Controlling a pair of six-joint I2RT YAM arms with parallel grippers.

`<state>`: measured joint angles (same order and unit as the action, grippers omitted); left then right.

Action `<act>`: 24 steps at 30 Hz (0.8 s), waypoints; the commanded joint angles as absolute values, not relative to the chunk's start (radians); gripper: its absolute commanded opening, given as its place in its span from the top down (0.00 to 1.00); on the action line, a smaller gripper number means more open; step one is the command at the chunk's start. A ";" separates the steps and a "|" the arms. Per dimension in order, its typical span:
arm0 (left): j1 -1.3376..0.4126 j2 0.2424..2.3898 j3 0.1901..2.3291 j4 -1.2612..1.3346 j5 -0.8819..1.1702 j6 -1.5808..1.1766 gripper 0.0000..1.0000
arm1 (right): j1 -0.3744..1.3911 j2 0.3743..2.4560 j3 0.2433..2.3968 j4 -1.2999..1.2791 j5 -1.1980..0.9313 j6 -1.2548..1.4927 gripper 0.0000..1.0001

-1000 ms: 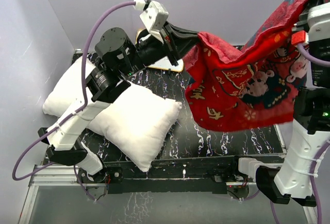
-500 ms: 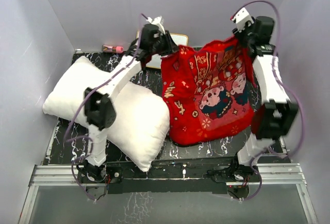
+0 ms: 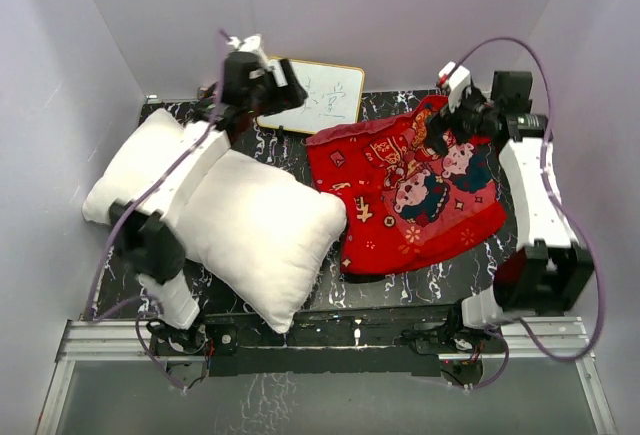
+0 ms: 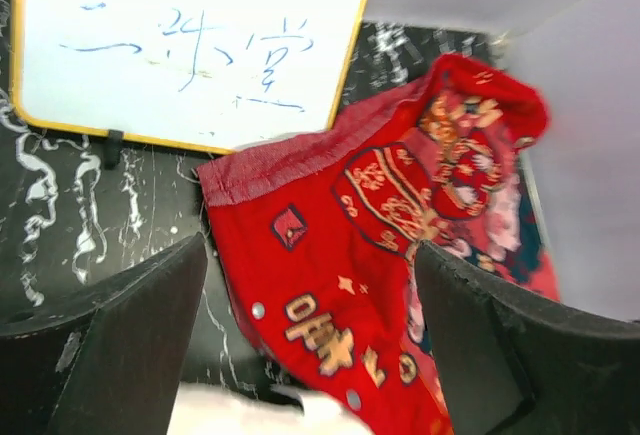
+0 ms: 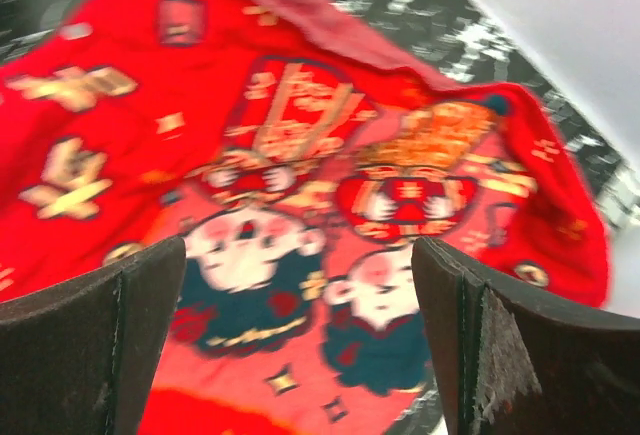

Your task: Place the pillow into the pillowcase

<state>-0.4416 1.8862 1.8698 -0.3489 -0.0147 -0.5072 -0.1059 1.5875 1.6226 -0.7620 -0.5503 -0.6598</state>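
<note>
The red pillowcase's button edge [image 4: 254, 309] rests flat by the white pillow's corner [image 3: 334, 213], so next my right gripper raises that button edge while my left gripper grabs that corner.
The white pillow [image 3: 240, 225] lies slanted across the left half of the table, and its corner [image 4: 250, 410] shows in the left wrist view. The red pillowcase [image 3: 410, 195] with cartoon children lies spread and crumpled on the right half, its left edge touching the pillow. My left gripper [image 3: 283, 87] hovers open over the back of the table near the pillowcase's far-left corner [image 4: 400, 185]; nothing sits between its fingers. Above the pillowcase's far-right part [image 5: 300, 135], my right gripper [image 3: 440, 127] also stands open and empty.
A small yellow-framed whiteboard [image 3: 320, 95] with blue writing leans at the back wall, just beyond my left gripper [image 4: 310, 285]. Grey walls close in on three sides. The black marbled table [image 3: 400, 285] shows along the front edge. My left arm crosses over the pillow.
Both grippers have opened and let go of the pillowcase, which was held up by its top corners. It has dropped flat onto the table. Both arms have lowered toward the back.
</note>
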 commanded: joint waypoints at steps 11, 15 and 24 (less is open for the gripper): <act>-0.386 1.251 1.263 -0.323 0.241 -0.677 0.21 | -0.074 1.465 1.046 -0.835 -0.468 -0.742 0.03; -0.386 1.276 1.270 -0.327 0.292 -0.696 0.23 | 0.046 1.482 0.950 -0.737 -0.387 -0.679 0.07; -0.387 1.225 1.202 -0.296 0.282 -0.721 0.24 | 0.095 1.520 0.822 -0.577 -0.132 -0.626 0.32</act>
<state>-0.3851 1.2869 1.2243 -0.3023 0.2642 -0.7040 0.1032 1.5082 0.8524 -0.6968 -0.2810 -0.6521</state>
